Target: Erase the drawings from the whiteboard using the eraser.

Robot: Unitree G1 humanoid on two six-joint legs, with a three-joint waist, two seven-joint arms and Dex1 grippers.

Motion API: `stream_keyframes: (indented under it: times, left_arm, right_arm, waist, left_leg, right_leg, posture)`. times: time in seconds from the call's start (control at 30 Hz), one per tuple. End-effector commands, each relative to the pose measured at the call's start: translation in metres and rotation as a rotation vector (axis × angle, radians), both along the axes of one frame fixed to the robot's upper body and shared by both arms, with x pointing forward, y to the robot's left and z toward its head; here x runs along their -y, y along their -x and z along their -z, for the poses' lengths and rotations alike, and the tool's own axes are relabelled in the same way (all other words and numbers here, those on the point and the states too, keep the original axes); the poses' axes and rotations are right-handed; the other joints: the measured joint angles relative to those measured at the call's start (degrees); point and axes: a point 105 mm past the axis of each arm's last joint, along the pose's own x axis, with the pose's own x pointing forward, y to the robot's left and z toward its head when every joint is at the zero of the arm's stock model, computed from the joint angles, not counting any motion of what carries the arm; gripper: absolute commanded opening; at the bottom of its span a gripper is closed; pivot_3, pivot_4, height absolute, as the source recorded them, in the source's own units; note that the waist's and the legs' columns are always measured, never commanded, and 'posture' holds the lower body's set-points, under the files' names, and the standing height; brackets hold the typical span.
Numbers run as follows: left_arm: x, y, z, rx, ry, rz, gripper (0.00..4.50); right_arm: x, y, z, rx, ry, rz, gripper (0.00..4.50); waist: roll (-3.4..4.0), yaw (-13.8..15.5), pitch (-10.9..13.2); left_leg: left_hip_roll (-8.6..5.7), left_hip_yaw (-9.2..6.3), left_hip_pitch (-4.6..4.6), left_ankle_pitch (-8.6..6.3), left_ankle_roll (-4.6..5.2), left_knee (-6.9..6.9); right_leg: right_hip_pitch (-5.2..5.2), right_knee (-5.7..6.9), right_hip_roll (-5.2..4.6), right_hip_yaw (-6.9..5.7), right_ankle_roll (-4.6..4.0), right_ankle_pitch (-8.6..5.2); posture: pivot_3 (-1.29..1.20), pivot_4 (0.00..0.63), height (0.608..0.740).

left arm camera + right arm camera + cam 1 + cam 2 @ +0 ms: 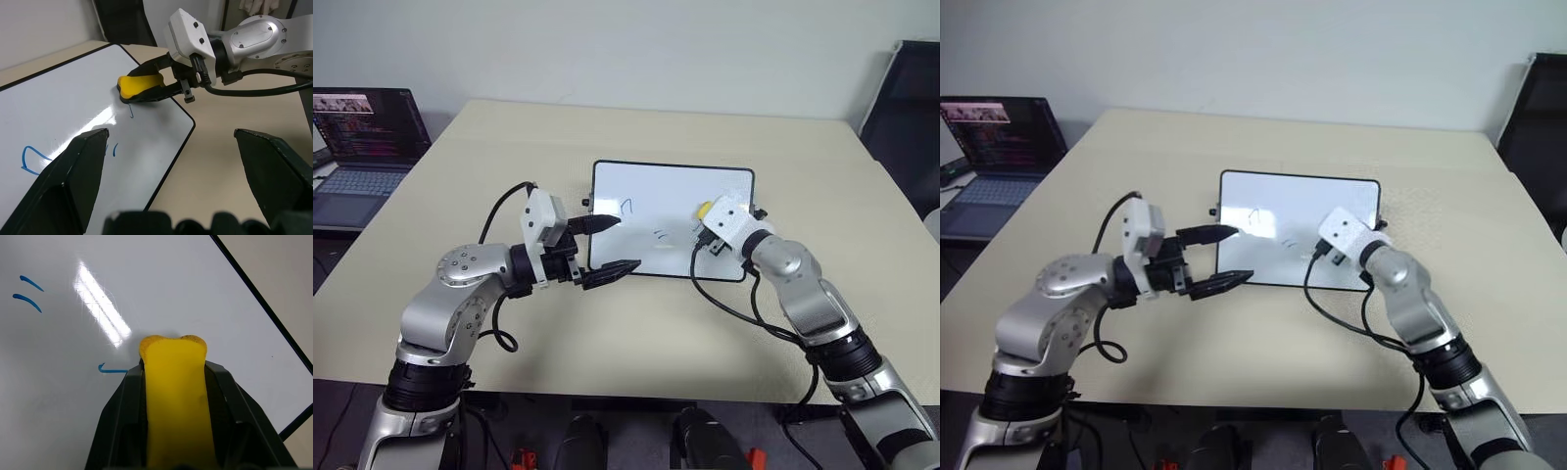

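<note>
Next, my right gripper wipes back over the small hooked mark (112, 370) toward the board's near edge (677, 275) before it does the two short dashes, because the mark still sticks out beside the eraser.
The whiteboard (675, 191) lies flat on the beige table (509, 147). On it are blue drawings: an arch (627, 206) near its left side, two short dashes (27, 296) in the middle and a small hooked mark (110, 369) right beside the eraser. My right gripper (705, 220) is shut on the yellow eraser (139, 85), whose front end rests on the board's right part. At the board's left edge, just above it, hovers my left gripper (625, 244), open with nothing between its fingers.
An open laptop (362, 147) sits at the table's far left. A black chair (911, 108) stands off the far right corner. Black cables hang from both wrists. Bare tabletop surrounds the board.
</note>
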Motion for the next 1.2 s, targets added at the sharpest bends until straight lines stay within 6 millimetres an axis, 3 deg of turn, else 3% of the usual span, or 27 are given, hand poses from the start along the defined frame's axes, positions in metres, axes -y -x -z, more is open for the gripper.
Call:
stream_keyframes:
  times: [0.03,0.13,0.23,0.47,0.57,0.77,0.97,1.2]
  left_arm:
    - [0.008,0.005,-0.015,0.054,0.016,0.033,4.50]
    - [0.008,0.004,-0.016,0.056,0.016,0.030,4.50]
    - [0.008,0.003,-0.018,0.058,0.018,0.024,4.50]
    - [-0.003,0.002,-0.011,0.040,0.007,-0.008,4.50]
    - [-0.009,0.001,-0.007,0.034,0.000,-0.025,4.50]
    - [-0.015,0.003,-0.002,0.031,0.004,-0.049,4.50]
    - [-0.025,0.004,0.006,0.016,-0.001,-0.098,4.50]
    - [-0.046,0.000,0.012,-0.011,0.012,-0.208,4.50]
  right_arm:
    - [0.001,0.008,0.020,-0.110,0.033,-0.030,1.24]
    - [-0.007,0.021,0.036,-0.210,0.076,-0.115,1.24]
    - [-0.007,0.023,0.036,-0.213,0.092,-0.121,1.24]
    - [0.015,-0.006,-0.007,0.027,0.070,0.046,1.24]
    - [0.016,-0.004,-0.001,-0.007,0.073,0.036,1.24]
    - [-0.003,0.016,0.022,-0.141,0.077,-0.097,1.24]
    - [-0.007,0.021,0.024,-0.146,0.102,-0.122,1.24]
    - [-0.004,0.022,-0.012,-0.033,-0.064,-0.129,1.24]
  waist:
    - [0.00,-0.01,0.00]
    - [0.00,0.00,0.00]
    - [0.00,-0.02,0.00]
    - [0.01,-0.08,0.01]
    - [0.00,-0.04,0.01]
    - [0.00,-0.03,0.01]
    - [0.01,-0.19,0.01]
    - [0.00,-0.10,0.08]
  left_leg:
    - [0.00,-0.01,0.00,0.00,0.00,-0.01]
    - [0.01,-0.02,0.00,0.00,0.00,-0.06]
    - [0.01,-0.03,0.00,0.00,0.00,-0.05]
    - [-0.01,-0.06,0.01,0.00,0.00,0.08]
    - [-0.02,-0.07,0.01,0.00,0.00,0.08]
    - [0.00,-0.09,0.00,-0.01,0.00,-0.04]
    - [0.00,-0.09,0.00,-0.01,0.00,-0.05]
    - [-0.01,-0.09,-0.01,-0.01,-0.01,-0.06]
  right_leg:
    - [0.01,0.00,0.00,0.00,0.00,0.00]
    - [0.05,0.00,0.01,-0.02,0.00,-0.01]
    - [0.04,0.00,0.01,-0.03,0.00,-0.01]
    - [-0.06,0.01,0.00,-0.03,-0.03,0.03]
    - [-0.05,0.00,-0.01,-0.04,-0.03,0.03]
    - [-0.03,-0.06,-0.01,-0.08,-0.03,0.01]
    - [-0.08,-0.06,0.00,-0.08,-0.04,0.01]
    - [-0.11,-0.08,-0.02,-0.07,-0.04,0.01]
  posture:
    - [0.00,0.150,0.740]
    - [0.00,0.150,0.740]
    - [0.00,0.150,0.740]
    - [0.00,0.150,0.740]
    - [0.00,0.150,0.740]
    - [0.00,0.150,0.740]
    - [0.00,0.150,0.740]
    - [0.00,0.150,0.740]
